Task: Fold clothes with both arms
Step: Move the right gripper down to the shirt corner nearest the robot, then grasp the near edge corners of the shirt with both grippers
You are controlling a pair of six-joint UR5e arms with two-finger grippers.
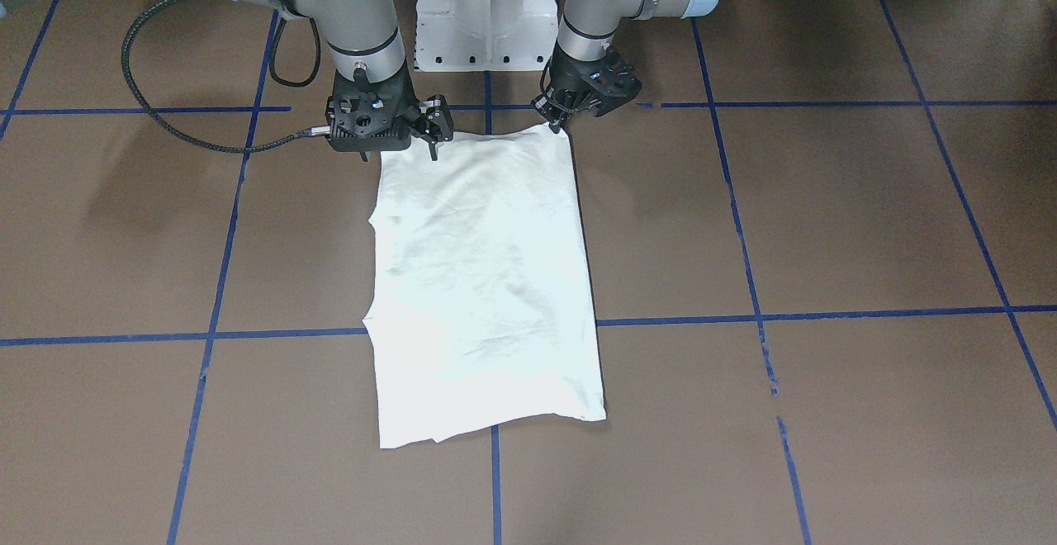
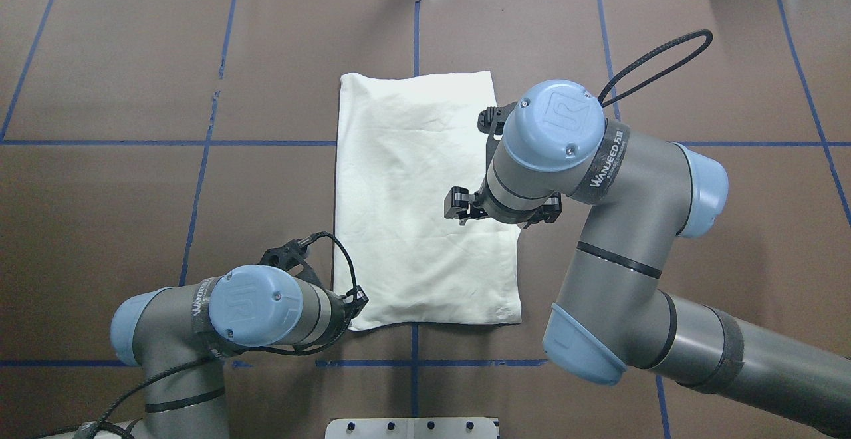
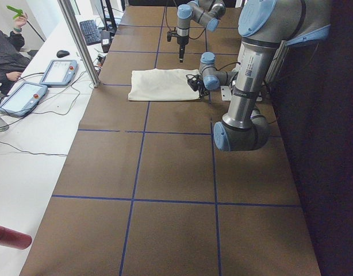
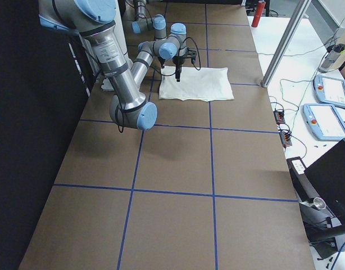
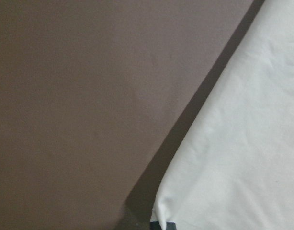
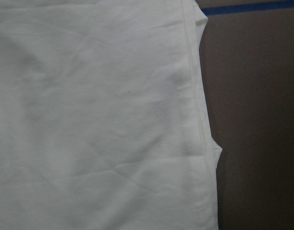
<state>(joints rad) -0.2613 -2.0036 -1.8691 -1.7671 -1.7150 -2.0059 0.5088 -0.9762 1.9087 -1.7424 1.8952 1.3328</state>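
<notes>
My grippers will make the whole shirt slide along, still spread out, when they pull its near corners back, because the cream-white shirt's far edge lies flat and free.
The cream-white shirt lies flat on the brown table as a tall rectangle, plain side up, with no print showing. My left gripper is low at the shirt's corner nearest the robot and looks shut on that corner; in the left wrist view the cloth runs up to a dark fingertip and its edge casts a wide shadow. My right gripper hangs open above the shirt's other long side, about halfway along it, clear of the cloth. The right wrist view shows the shirt and its hemmed edge, with the table and a blue tape line beside it.
The white pedestal base stands just behind the shirt. Blue tape lines grid the table. A black cable loop hangs off the right arm. A person, tablets and a metal post are at the far side.
</notes>
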